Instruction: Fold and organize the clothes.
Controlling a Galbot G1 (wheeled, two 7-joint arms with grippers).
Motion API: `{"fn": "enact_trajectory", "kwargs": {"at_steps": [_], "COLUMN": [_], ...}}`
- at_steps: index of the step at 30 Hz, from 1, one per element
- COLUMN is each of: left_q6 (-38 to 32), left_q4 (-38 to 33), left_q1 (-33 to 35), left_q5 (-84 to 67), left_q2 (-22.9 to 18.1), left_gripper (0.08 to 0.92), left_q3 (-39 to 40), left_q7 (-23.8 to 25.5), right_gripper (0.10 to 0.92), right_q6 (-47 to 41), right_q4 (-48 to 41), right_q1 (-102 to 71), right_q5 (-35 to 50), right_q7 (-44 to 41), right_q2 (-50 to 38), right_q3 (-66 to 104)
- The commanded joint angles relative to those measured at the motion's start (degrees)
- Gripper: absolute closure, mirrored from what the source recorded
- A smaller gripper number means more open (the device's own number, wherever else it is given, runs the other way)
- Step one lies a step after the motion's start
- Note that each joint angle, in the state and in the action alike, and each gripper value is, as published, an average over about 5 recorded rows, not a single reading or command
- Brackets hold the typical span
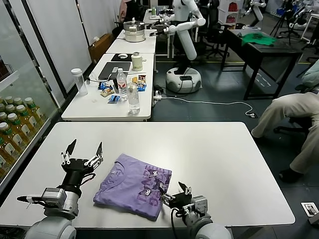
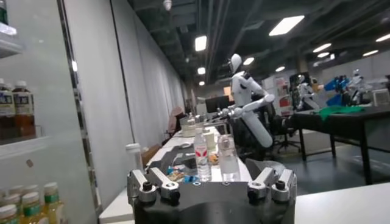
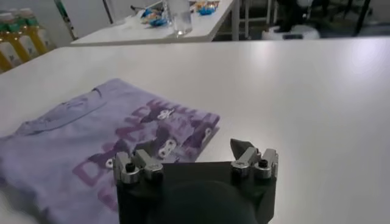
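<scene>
The folded T-shirt (image 1: pixel 132 186) sits askew to the table's front edge, so next my right gripper pinches the printed side's edge (image 1: pixel 167 184) and tugs the T-shirt square toward the middle.
The lavender T-shirt (image 1: pixel 133 186) lies folded into a rough rectangle on the white table (image 1: pixel 214 164), near the front edge, with its dark purple print facing up. It also shows in the right wrist view (image 3: pixel 91 140). My left gripper (image 1: pixel 84 148) is open and empty; it is held above the table just left of the shirt, with its fingers pointing forward. My right gripper (image 1: pixel 174 190) is open and empty, low at the shirt's right edge. One of its fingertips (image 3: pixel 242 147) shows beside the shirt's edge. In the left wrist view the shirt is out of view.
A second white table (image 1: pixel 94 112) behind carries water bottles (image 1: pixel 133 97), a tumbler (image 1: pixel 79 81), a laptop and snacks. A shelf of bottled drinks (image 1: pixel 15 124) stands at the left. A seated person (image 1: pixel 294 114) is at the right. A bright green garment (image 1: pixel 258 39) lies on a dark table far back.
</scene>
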Motion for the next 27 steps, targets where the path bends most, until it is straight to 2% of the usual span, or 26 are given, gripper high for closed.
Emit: {"fn": "enact_trajectory", "kwargs": {"at_steps": [1, 5, 19, 23, 27], "left_q6": [-0.52, -0.44, -0.54, -1.22, -3.53], "left_q4": [0.74, 1.03, 1.74, 2.55, 4.13], "left_q1": [0.46, 0.55, 0.66, 0.51, 0.5], "left_q5": [1.12, 1.15, 1.19, 1.18, 1.29], "left_q2": [-0.26, -0.31, -0.53, -0.1, 0.21], "left_gripper": [0.177, 0.177, 0.177, 0.177, 0.177], "left_q3": [-1.32, -1.55, -1.32, -1.54, -1.86], "left_q7": [-0.54, -0.62, -0.62, -0.5, 0.36], "right_gripper": [0.208, 0.284, 0.672, 0.794, 0.892], "right_q6": [1.01, 1.29, 2.92, 1.21, -0.26], "right_q4": [-1.73, -2.49, -3.01, -0.82, 0.37], "right_q1": [0.91, 1.01, 3.37, 6.61, 8.51], "right_q5": [7.82, 7.94, 6.59, 4.19, 2.7], "right_q7": [7.85, 8.98, 6.6, 3.75, -2.7], "right_q2": [1.73, 2.03, 2.36, -0.74, -6.04], "right_q3": [-4.61, -4.6, -2.63, 2.01, 9.53]}}
